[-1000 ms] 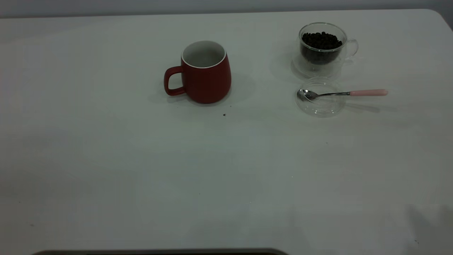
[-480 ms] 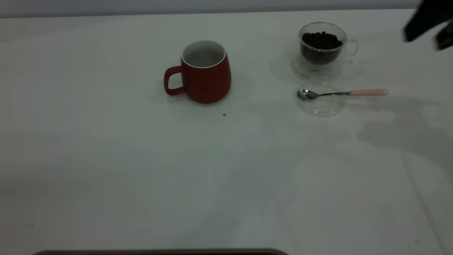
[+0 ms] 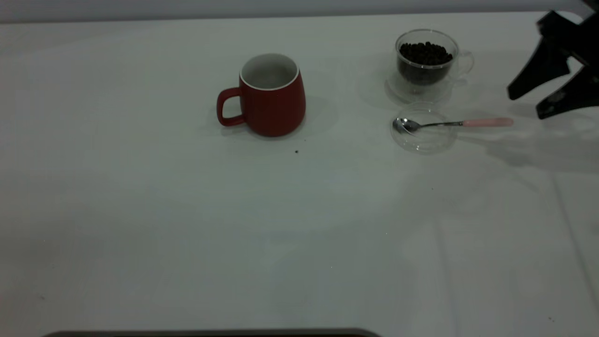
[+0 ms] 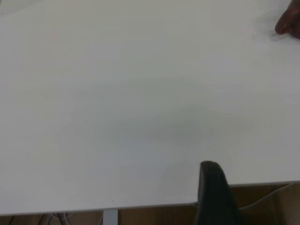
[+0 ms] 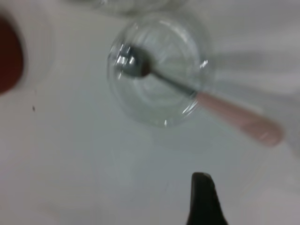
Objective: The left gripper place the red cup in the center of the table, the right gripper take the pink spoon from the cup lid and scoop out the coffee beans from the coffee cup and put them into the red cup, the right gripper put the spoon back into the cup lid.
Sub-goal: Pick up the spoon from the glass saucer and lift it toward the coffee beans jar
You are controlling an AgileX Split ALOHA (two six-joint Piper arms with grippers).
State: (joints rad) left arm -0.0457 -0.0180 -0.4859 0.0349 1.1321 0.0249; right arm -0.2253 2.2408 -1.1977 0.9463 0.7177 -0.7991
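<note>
I expect the pink spoon (image 3: 487, 121) to carry only a few coffee beans when I scoop, because the bowl (image 3: 408, 125) is tiny next to the coffee cup.
The red cup (image 3: 273, 100) stands upright near the table's (image 3: 187, 224) middle, its handle toward the left; its edge also shows in the right wrist view (image 5: 8, 56). The coffee cup (image 3: 425, 65) with coffee beans (image 3: 425, 52) stands at the back right. Just in front of it lies the cup lid (image 3: 423, 142) with the pink spoon (image 3: 486, 122) resting on it, bowl inside and handle pointing right (image 5: 239, 117). My right gripper (image 3: 526, 105) hangs open and empty, right of the spoon's handle and apart from it. Of the left gripper only one finger (image 4: 213, 187) shows, at the table's edge.
A small dark speck (image 3: 296, 151) lies on the table in front of the red cup. The table's right edge and rounded back corner are close behind the right gripper.
The right gripper has come into view from the upper right corner and dropped lower, toward the spoon's handle end. The cups, lid and spoon have not moved.
</note>
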